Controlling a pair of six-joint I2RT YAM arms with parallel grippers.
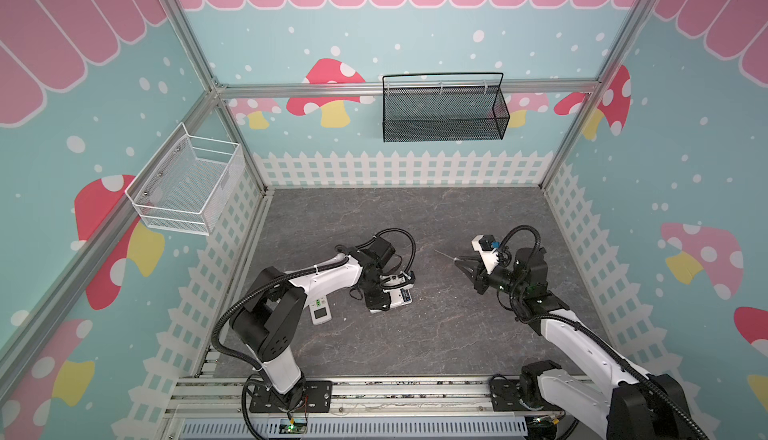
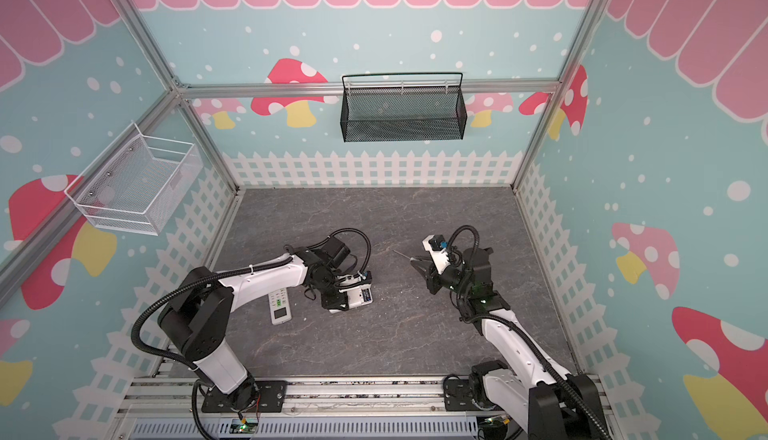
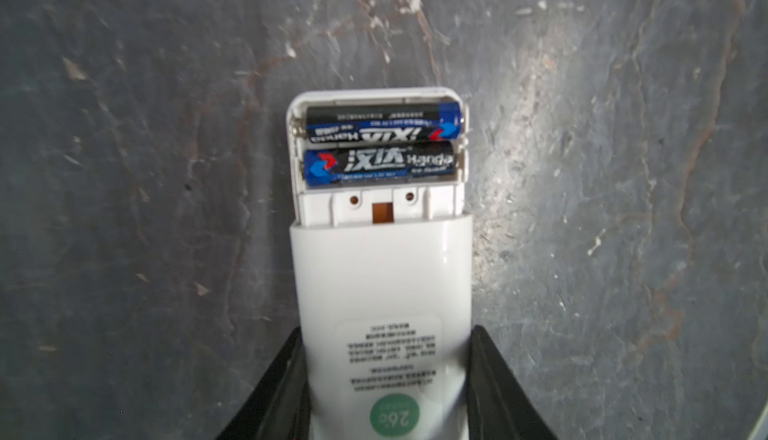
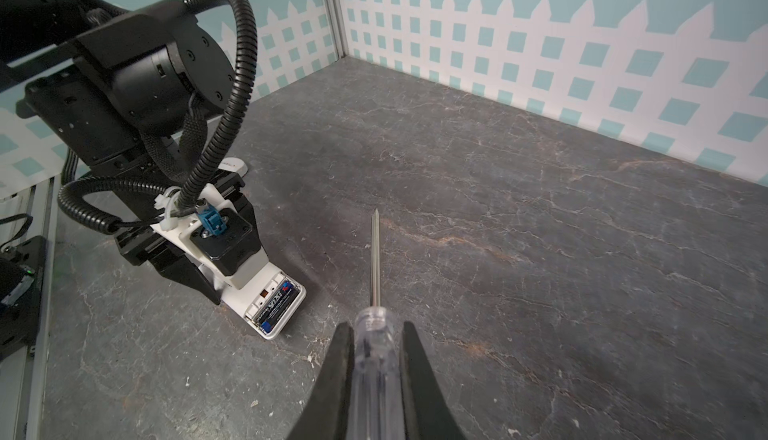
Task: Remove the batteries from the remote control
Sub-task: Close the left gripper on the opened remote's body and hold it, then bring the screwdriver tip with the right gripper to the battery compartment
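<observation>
The remote's body (image 3: pixel 388 352) is in my left gripper, well behind the battery bay. That gripper should clamp the remote (image 3: pixel 457 204) next to the battery bay before the screwdriver pries batteries out.
A white remote control (image 3: pixel 380 284) lies back-up on the grey tabletop with its battery bay uncovered. Two dark batteries (image 3: pixel 380 143) with blue ends lie side by side in the bay. My left gripper (image 3: pixel 387 330) is shut on the remote's body, one black finger against each long side. In both top views it presses down on the remote (image 1: pixel 402 296) left of centre. My right gripper (image 4: pixel 377 328) is shut on a clear-handled screwdriver (image 4: pixel 375 259). Its metal tip points out over bare table, to the right of the remote and apart from the batteries (image 4: pixel 276 303).
A second white remote (image 1: pixel 320 311) lies face-up under my left forearm. A black mesh basket (image 1: pixel 444 113) hangs on the back wall. A white wire basket (image 1: pixel 187 186) hangs on the left wall. Fence-printed walls close in the table on three sides.
</observation>
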